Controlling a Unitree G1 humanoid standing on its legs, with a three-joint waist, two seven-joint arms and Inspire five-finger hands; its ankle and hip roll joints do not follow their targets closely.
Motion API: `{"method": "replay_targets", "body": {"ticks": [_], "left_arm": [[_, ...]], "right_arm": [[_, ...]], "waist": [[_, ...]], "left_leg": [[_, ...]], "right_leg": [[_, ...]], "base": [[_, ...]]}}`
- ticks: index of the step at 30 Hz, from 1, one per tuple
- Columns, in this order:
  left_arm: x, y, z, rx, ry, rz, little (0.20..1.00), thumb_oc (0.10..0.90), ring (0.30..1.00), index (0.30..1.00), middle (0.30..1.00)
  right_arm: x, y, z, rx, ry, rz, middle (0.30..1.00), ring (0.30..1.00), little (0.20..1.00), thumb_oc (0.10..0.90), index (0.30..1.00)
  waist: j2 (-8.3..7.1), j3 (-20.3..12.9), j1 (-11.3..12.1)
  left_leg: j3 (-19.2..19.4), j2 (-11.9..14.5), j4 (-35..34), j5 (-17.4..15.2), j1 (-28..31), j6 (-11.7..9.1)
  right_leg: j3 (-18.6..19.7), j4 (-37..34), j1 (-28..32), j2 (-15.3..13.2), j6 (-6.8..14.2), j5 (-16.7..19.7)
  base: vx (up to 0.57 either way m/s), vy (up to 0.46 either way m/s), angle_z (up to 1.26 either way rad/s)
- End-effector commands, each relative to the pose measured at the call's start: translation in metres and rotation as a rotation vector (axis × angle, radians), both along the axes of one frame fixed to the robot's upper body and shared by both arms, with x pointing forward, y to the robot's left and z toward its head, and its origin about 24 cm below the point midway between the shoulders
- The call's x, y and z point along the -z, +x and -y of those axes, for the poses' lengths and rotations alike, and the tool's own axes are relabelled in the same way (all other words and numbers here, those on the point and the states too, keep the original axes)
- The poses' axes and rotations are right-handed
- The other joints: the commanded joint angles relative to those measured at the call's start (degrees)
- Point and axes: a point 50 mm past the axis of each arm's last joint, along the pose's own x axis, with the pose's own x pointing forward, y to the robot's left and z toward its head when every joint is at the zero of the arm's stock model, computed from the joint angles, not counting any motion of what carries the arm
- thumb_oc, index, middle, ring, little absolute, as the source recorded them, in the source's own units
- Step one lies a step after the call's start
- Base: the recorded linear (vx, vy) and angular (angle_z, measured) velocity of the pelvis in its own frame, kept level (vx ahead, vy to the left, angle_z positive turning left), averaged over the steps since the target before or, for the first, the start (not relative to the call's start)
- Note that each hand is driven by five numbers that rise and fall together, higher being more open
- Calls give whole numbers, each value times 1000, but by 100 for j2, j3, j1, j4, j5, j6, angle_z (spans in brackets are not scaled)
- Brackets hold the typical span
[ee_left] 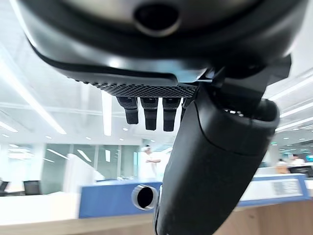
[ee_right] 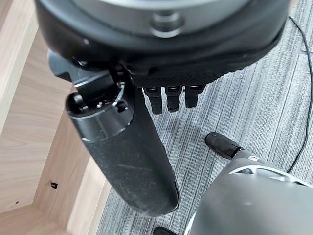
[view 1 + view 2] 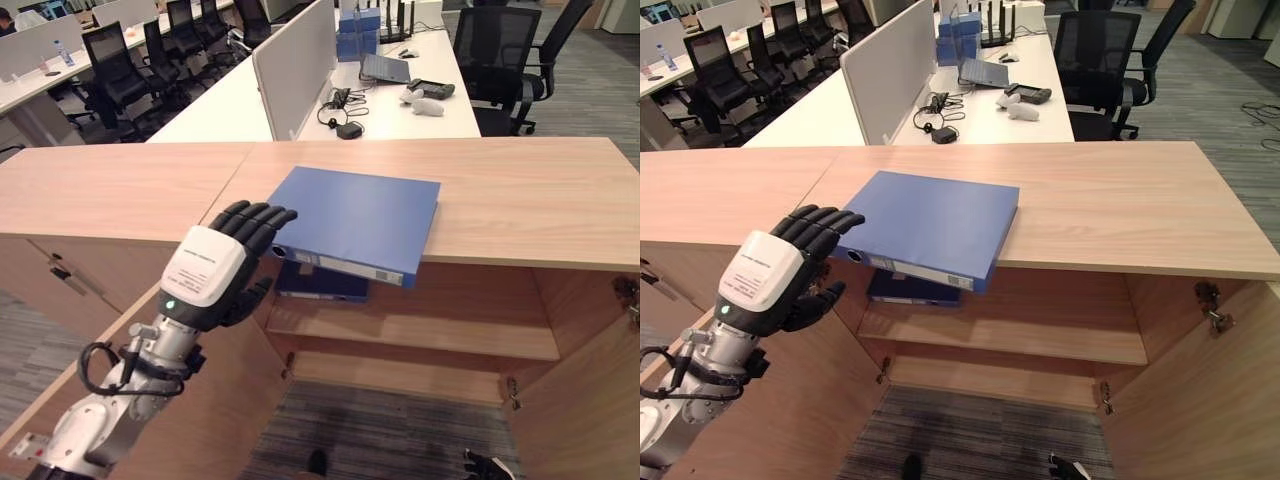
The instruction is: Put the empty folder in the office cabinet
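My gripper will push the blue folder (image 3: pixel 357 222) above in, and that folder will fit wholly inside and lie flat, because the shelf (image 3: pixel 455 305) beside the second blue folder is empty.
A blue folder (image 3: pixel 360 220) lies flat on the wooden cabinet top (image 3: pixel 540 200), with its spine edge hanging over the front above the open cabinet. My left hand (image 3: pixel 210 270) is at the folder's left spine corner, fingers (image 3: pixel 255 215) loosely bent at that corner and thumb below it. It is open. In the left wrist view the folder's spine (image 1: pixel 112 198) with its ring hole lies just past the thumb (image 1: pixel 210 161). My right hand (image 2: pixel 122 147) hangs open over the grey carpet.
Both cabinet doors stand open, the left door (image 3: pixel 200 400) under my left arm and the right door (image 3: pixel 590 400) opposite. A second blue folder (image 3: pixel 322 283) lies on the shelf (image 3: pixel 420 335) inside. Behind stand a white desk (image 3: pixel 400 110), a partition (image 3: pixel 295 65) and a black chair (image 3: pixel 500 60).
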Motion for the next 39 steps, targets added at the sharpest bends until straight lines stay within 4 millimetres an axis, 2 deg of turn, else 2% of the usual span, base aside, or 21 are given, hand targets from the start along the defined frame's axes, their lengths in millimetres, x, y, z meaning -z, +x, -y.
{"method": "replay_targets", "body": {"ticks": [1, 7, 16, 30, 37, 38, 39], "left_arm": [[-53, 18, 9, 71, -9, 214, 900, 800, 900, 900, 900], [-52, 25, 14, 81, -31, 196, 900, 800, 900, 900, 900], [-39, 54, 7, -16, -23, 138, 900, 800, 900, 900, 900], [-23, 66, 2, -82, 21, 82, 900, 800, 900, 900, 900], [-21, 73, 8, -75, 57, 70, 900, 800, 900, 900, 900], [-20, 74, 8, -74, 59, 68, 719, 679, 719, 719, 719], [-20, 74, 9, -74, 59, 67, 356, 438, 356, 356, 356]], "right_arm": [[-12, 40, 1, -55, -16, 114, 900, 900, 900, 800, 900], [-10, 32, 4, -34, -24, 88, 900, 900, 900, 800, 900], [-7, 15, 12, 3, -35, 29, 900, 900, 900, 800, 900], [-5, 9, 13, 15, -31, 7, 900, 900, 900, 800, 900], [-5, 9, 14, 14, -34, 3, 900, 900, 900, 800, 900], [-5, 9, 14, 18, -34, 3, 900, 900, 900, 800, 900], [-5, 9, 15, 18, -34, 3, 900, 900, 900, 800, 900]], "waist": [[-180, 133, -69], [-195, 124, -186], [-253, 92, -506], [-356, 25, -647], [-381, 2, -709], [-383, -1, -717], [-382, -5, -720]], "left_leg": [[-171, 143, 222, -569, 450, -159], [-74, 181, 182, -591, 528, -158], [120, 163, 143, -670, 648, -145], [372, 188, 118, -744, 793, -121], [420, 182, 86, -753, 842, -102], [421, 179, 85, -756, 847, -101], [425, 174, 82, -757, 852, -100]], "right_leg": [[105, 52, 0, 286, -6, -660], [163, 52, -5, 294, 6, -648], [446, 52, -61, 173, 55, -534], [680, 52, -138, 199, 93, -461], [748, 52, -136, 186, 106, -451], [758, 52, -134, 180, 107, -450], [765, 52, -132, 178, 108, -451]], "base": [[18, 0, -19], [11, 8, -10], [-1, 29, -13], [5, 2, -10], [2, 2, -2], [0, 0, 0], [0, 0, 0]]}}
